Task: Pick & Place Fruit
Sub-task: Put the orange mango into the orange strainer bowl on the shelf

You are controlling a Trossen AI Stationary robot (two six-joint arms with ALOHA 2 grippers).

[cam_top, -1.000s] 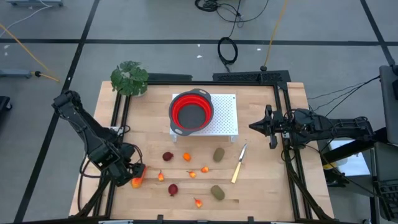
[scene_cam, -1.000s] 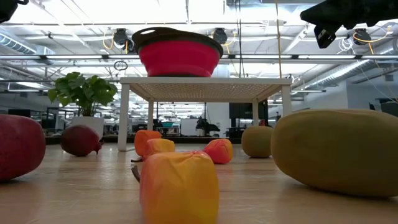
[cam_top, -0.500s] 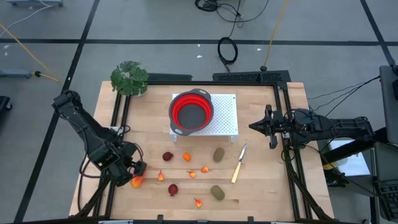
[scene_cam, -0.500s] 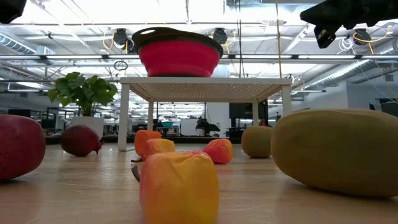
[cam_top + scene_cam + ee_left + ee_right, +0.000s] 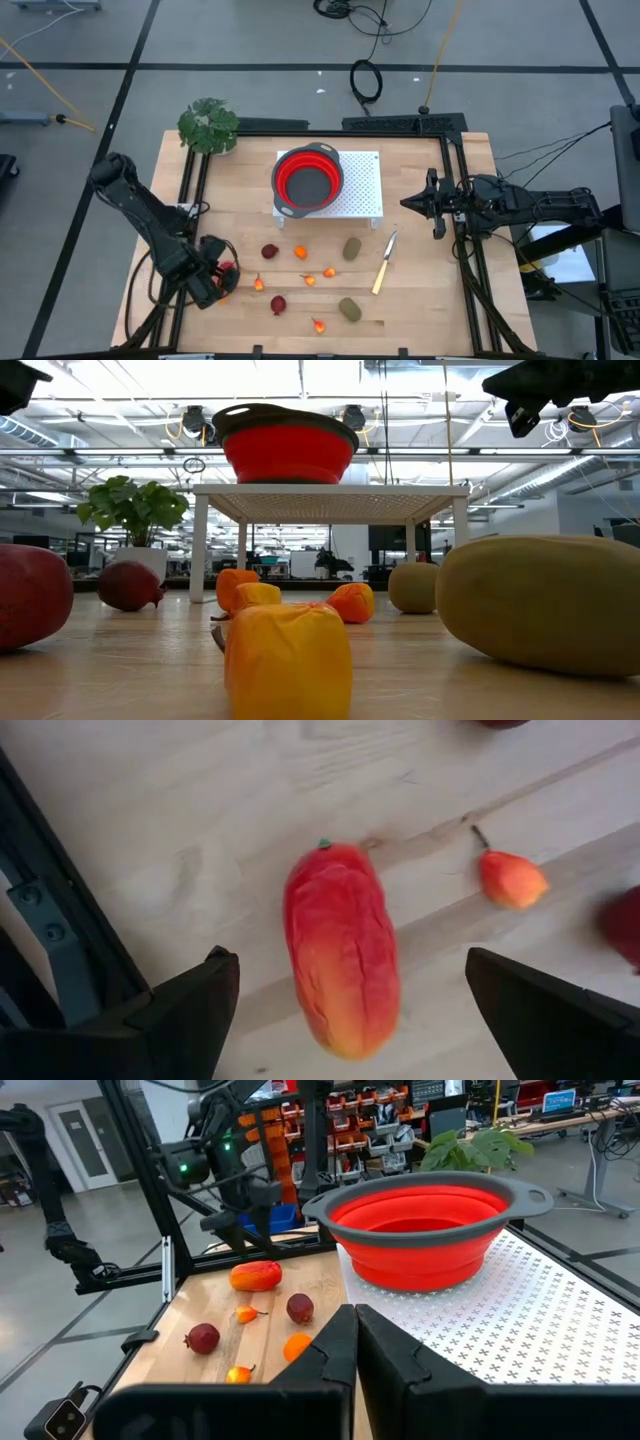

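Note:
My open left fingers, aligned across its narrow width, should now lower around the elongated red-orange fruit's middle (image 5: 342,952), then close.
The elongated red-orange fruit (image 5: 335,920) lies flat on the wood near the table's left edge. My left gripper (image 5: 350,965) hangs open straight above it, pointing down, one finger (image 5: 190,1010) on either side and clear of it. In the high view this gripper (image 5: 213,281) covers most of that fruit (image 5: 227,270). Two dark red round fruits (image 5: 269,251) (image 5: 278,305), two olive ovals (image 5: 352,248) (image 5: 349,309) and several tiny orange pieces (image 5: 301,252) lie scattered over the table's middle. My right gripper (image 5: 408,205) waits shut at the right, held level above the table.
A red grey-rimmed bowl (image 5: 308,180) stands on a white perforated stand (image 5: 362,195) at the far middle. A pale-handled knife (image 5: 383,265) lies right of the fruit. A potted plant (image 5: 208,125) is at the far left corner. Black frame rails (image 5: 187,215) run along both sides.
My left gripper has come down over the elongated fruit, shifting slightly toward the table's near edge and turning a little about its own axis. It has stayed open. The fruit has not moved.

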